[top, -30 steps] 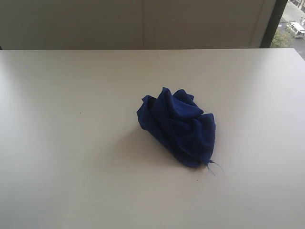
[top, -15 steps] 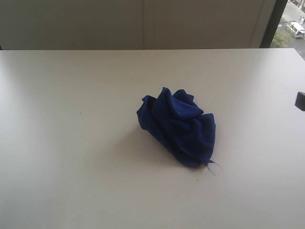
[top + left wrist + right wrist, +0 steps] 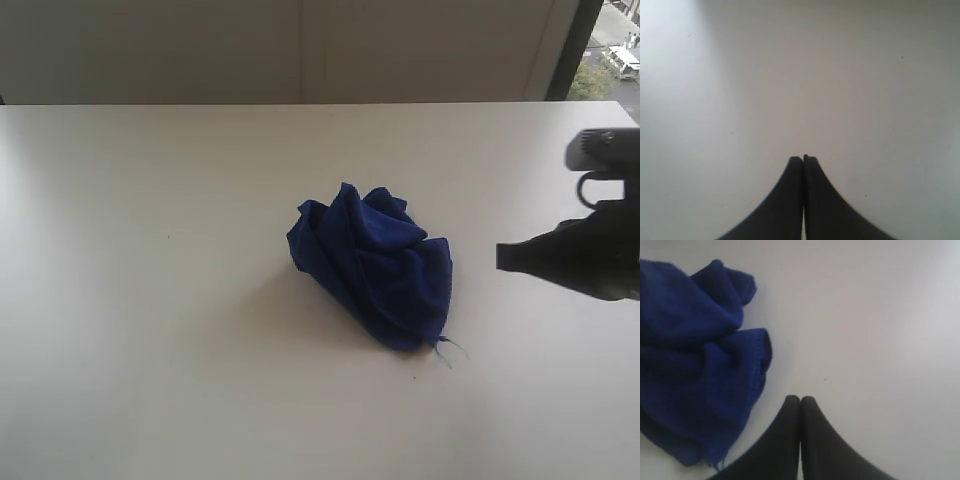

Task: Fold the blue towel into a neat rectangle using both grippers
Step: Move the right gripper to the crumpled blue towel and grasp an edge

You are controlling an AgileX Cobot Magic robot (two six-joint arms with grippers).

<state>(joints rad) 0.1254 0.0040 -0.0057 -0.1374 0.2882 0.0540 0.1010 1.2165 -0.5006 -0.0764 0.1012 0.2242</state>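
Observation:
My gripper is about to lift the blue towel's near corner [image 3: 432, 338]. The towel should open only part of the way and stay bunched at its far end, because folds overlap there [image 3: 350, 212].
The blue towel [image 3: 372, 268] lies crumpled in a loose heap near the middle of the white table [image 3: 150, 300], a thread trailing from its near corner. My right gripper [image 3: 503, 257] reaches in from the right edge, shut and empty, its tip a short way right of the heap and apart from it. In the right wrist view the towel [image 3: 695, 365] fills one side and the shut right gripper [image 3: 800, 399] sits beside it, not touching. The left gripper [image 3: 803, 158] is shut over bare table in the left wrist view; the exterior view does not show it.
The table's far edge [image 3: 300, 104] meets a pale wall. A window strip [image 3: 610, 50] shows at the far right corner. Bare tabletop surrounds the towel on all sides.
The right arm has come into the exterior view from the right edge and moved left toward the towel. The towel has not moved.

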